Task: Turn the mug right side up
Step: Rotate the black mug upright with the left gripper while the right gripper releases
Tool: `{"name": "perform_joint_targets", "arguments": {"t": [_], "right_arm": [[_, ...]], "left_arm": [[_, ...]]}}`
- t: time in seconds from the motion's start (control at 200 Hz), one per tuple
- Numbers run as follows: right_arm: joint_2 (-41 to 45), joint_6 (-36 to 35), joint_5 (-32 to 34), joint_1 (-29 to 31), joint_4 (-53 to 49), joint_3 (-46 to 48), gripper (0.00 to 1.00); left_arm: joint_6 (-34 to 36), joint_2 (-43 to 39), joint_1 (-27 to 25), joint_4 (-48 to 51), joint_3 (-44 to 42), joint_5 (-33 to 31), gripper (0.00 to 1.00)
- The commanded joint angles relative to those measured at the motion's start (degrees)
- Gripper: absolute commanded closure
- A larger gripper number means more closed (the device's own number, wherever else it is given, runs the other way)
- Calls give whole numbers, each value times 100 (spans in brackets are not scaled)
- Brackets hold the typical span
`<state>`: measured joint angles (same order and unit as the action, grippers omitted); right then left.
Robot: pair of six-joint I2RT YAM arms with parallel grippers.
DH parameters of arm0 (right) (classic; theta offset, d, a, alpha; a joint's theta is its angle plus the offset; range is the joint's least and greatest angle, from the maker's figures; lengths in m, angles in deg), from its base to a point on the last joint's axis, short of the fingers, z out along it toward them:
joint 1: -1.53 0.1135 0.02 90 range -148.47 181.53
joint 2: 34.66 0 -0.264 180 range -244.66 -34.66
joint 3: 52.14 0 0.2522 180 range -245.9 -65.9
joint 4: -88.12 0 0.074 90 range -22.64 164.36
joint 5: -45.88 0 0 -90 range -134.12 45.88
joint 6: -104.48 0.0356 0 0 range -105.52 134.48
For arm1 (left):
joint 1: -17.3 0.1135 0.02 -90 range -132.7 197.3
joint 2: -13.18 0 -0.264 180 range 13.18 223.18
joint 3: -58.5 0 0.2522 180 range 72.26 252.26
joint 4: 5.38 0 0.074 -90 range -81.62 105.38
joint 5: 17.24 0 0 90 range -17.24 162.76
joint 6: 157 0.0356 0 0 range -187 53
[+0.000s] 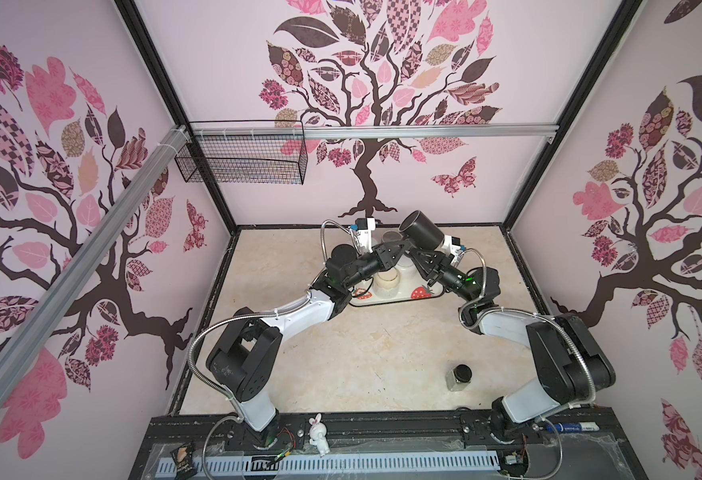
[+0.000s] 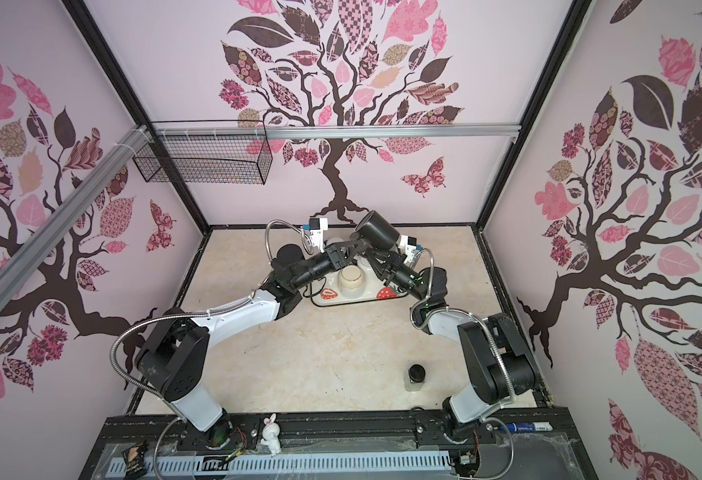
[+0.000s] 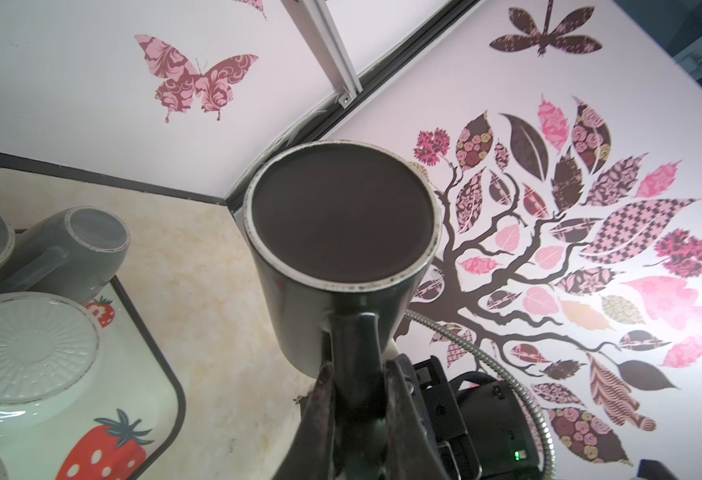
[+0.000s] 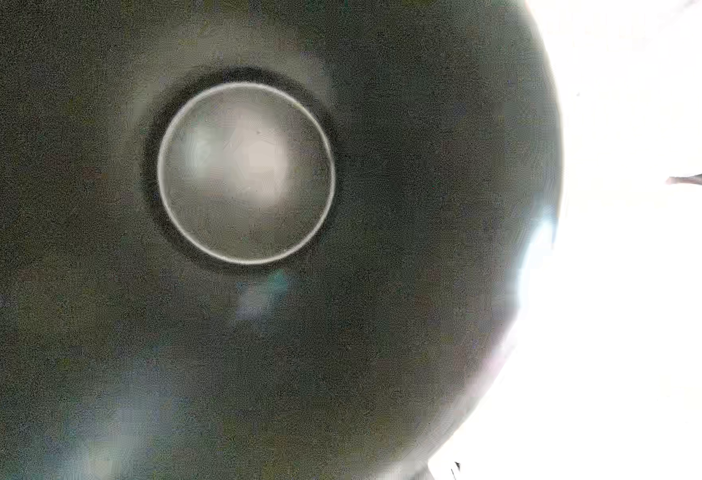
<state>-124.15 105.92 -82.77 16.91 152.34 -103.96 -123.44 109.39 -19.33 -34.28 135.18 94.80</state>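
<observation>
I have my right gripper shut on the black mug's handle too, so I keep my left gripper moving along with it and then let go of the black mug's handle [image 3: 356, 345] with my left gripper.
A black mug [image 1: 422, 232] hangs tilted in the air above the tray's back, its base up and toward the back wall in both top views [image 2: 376, 230]. The left wrist view shows that flat base [image 3: 341, 216] and the handle [image 3: 353, 332]. My left gripper [image 3: 359, 386] is shut on the handle, reaching in from the left [image 1: 397, 248]. My right gripper [image 1: 415, 252] comes in from the right at the mug's open end and is shut on the handle too; its pads are hidden. The right wrist view looks straight into the mug's dark inside [image 4: 245, 174].
Below the mug lies a strawberry-print tray [image 1: 420, 294] with a cream cup [image 1: 386, 281], base up, and grey cups [image 3: 71, 245]. A black-lidded jar [image 1: 460, 376] stands at the front right. A wire basket [image 1: 241, 158] hangs on the back rail. A rabbit figurine [image 1: 318, 432] sits at the front edge.
</observation>
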Motion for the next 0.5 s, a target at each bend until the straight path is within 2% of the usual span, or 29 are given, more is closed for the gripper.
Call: {"name": "perform_joint_targets", "arguments": {"t": [0.0, 0.135, 0.365, 0.495], "right_arm": [[175, -42, 282, -48, 486, -355, 88], [310, -390, 284, -7, 330, -408, 100], [575, -1402, 182, 223, -683, -665, 100], [701, -2019, 233, 422, -1358, -840, 100]], "left_arm": [[-126, -371, 27, -604, -219, 134, 100], [-299, -468, 41, -342, -316, 145, 100], [-289, -650, 98, 69, -434, 327, 100], [-138, -774, 191, 194, -549, 395, 88]]}}
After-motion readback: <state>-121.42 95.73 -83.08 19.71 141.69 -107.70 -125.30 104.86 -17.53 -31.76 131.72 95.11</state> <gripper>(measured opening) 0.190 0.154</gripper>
